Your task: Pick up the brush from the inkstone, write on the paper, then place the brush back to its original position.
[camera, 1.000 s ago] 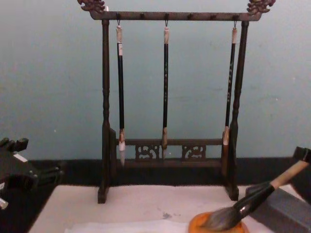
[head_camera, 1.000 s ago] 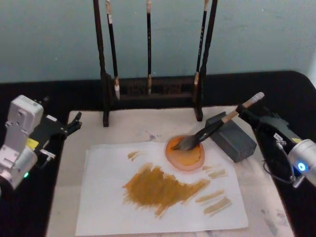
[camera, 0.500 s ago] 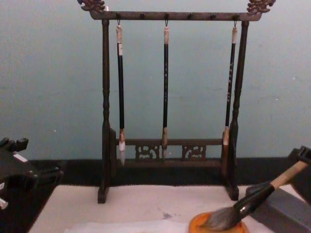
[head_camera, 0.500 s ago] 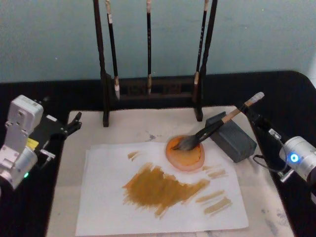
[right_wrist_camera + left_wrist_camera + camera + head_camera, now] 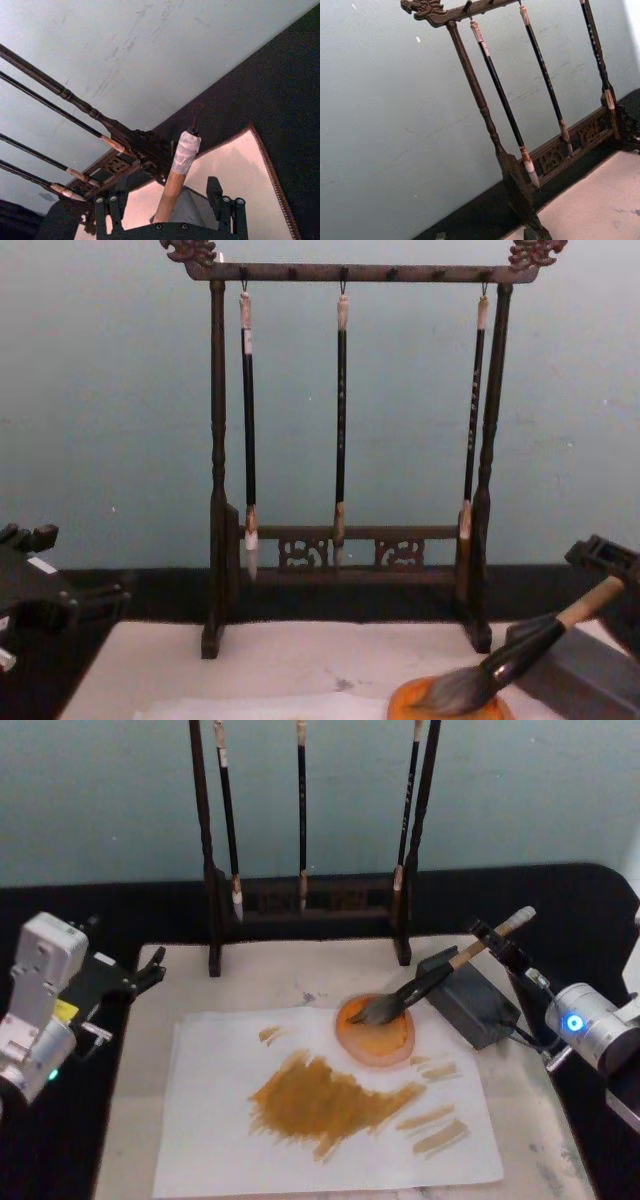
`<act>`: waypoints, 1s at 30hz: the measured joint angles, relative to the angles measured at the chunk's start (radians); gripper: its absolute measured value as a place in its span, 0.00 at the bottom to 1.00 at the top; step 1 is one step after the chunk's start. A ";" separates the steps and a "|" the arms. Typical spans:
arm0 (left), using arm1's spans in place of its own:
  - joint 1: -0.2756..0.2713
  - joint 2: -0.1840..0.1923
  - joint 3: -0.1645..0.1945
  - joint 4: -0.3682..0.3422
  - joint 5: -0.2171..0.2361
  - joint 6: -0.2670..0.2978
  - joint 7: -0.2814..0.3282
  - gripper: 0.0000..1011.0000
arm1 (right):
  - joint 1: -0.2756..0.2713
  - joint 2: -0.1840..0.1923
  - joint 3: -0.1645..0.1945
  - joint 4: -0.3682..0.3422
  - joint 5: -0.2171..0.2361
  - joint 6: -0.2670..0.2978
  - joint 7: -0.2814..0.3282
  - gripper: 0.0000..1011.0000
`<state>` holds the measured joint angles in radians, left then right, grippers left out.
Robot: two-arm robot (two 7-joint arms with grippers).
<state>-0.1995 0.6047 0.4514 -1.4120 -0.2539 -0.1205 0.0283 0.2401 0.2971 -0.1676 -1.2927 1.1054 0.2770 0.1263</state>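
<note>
The grey-brown bristles (image 5: 458,692) are lying flatter than the slanting handle (image 5: 540,640), so I expect them to stay bent in a clump as I raise the brush.
The brush (image 5: 420,985) lies still, its grey-brown bristles in an orange dish (image 5: 376,1038) and its tan handle leaning on the dark grey inkstone (image 5: 472,1003). My right gripper (image 5: 493,942) is open around the upper handle. The right wrist view shows the taped handle end (image 5: 184,152) rising between the spread fingers (image 5: 108,210) of the right gripper (image 5: 167,206). In the chest view the brush (image 5: 500,665) slants up towards the right gripper (image 5: 606,558). The white paper (image 5: 220,1120) carries broad ochre strokes. My left gripper (image 5: 150,970) stays open at the mat's left edge.
A dark wooden rack (image 5: 305,905) with three thin hanging brushes stands at the back of the beige mat (image 5: 135,1090). The black tabletop (image 5: 590,910) surrounds the mat. In the left wrist view, the rack (image 5: 485,110) stands before a pale wall.
My right arm has shifted inward and to the left, its wrist now nearer the inkstone. The brush, the dish and my left arm have not moved.
</note>
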 joint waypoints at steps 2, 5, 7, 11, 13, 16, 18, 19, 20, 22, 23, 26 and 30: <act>0.000 0.000 0.000 0.000 0.000 0.000 0.000 1.00 | 0.005 0.000 -0.003 0.008 0.005 -0.002 0.002 0.99; 0.000 0.000 0.000 0.000 0.000 0.000 0.000 1.00 | 0.011 0.000 -0.009 0.015 0.017 -0.008 0.005 0.99; 0.000 0.000 0.000 0.000 0.000 0.000 0.000 1.00 | 0.013 0.001 -0.011 0.018 0.022 -0.010 0.008 0.99; 0.000 0.000 0.000 0.000 0.000 0.000 0.000 1.00 | 0.018 0.006 -0.018 0.025 0.031 -0.014 0.012 0.99; 0.000 0.000 0.000 0.000 0.000 0.000 0.000 1.00 | 0.019 0.007 -0.019 0.026 0.032 -0.014 0.013 0.99; 0.000 0.000 0.000 0.000 0.000 0.000 0.000 1.00 | 0.019 0.007 -0.019 0.026 0.032 -0.015 0.013 0.99; 0.000 0.000 0.000 0.000 0.000 0.000 0.000 1.00 | 0.019 0.007 -0.018 0.026 0.032 -0.015 0.013 0.99; 0.000 0.000 0.000 0.000 0.000 0.000 0.000 1.00 | 0.018 0.006 -0.018 0.026 0.032 -0.015 0.013 0.99; 0.000 0.000 0.000 0.000 0.000 0.000 0.000 1.00 | 0.018 0.006 -0.018 0.026 0.032 -0.015 0.013 0.99; 0.000 0.000 0.000 0.000 0.000 0.000 0.000 1.00 | 0.018 0.006 -0.018 0.025 0.031 -0.015 0.013 0.99; 0.000 0.000 0.000 0.000 0.000 0.000 0.000 1.00 | 0.018 0.006 -0.018 0.025 0.031 -0.015 0.013 0.99; 0.000 0.000 0.000 0.000 0.000 0.000 0.000 1.00 | 0.018 0.006 -0.017 0.024 0.031 -0.015 0.013 0.95; 0.000 0.000 0.000 0.000 0.000 0.000 0.000 1.00 | 0.017 0.006 -0.017 0.024 0.030 -0.014 0.012 0.87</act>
<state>-0.1995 0.6047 0.4514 -1.4119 -0.2539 -0.1205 0.0283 0.2574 0.3026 -0.1847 -1.2690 1.1358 0.2626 0.1388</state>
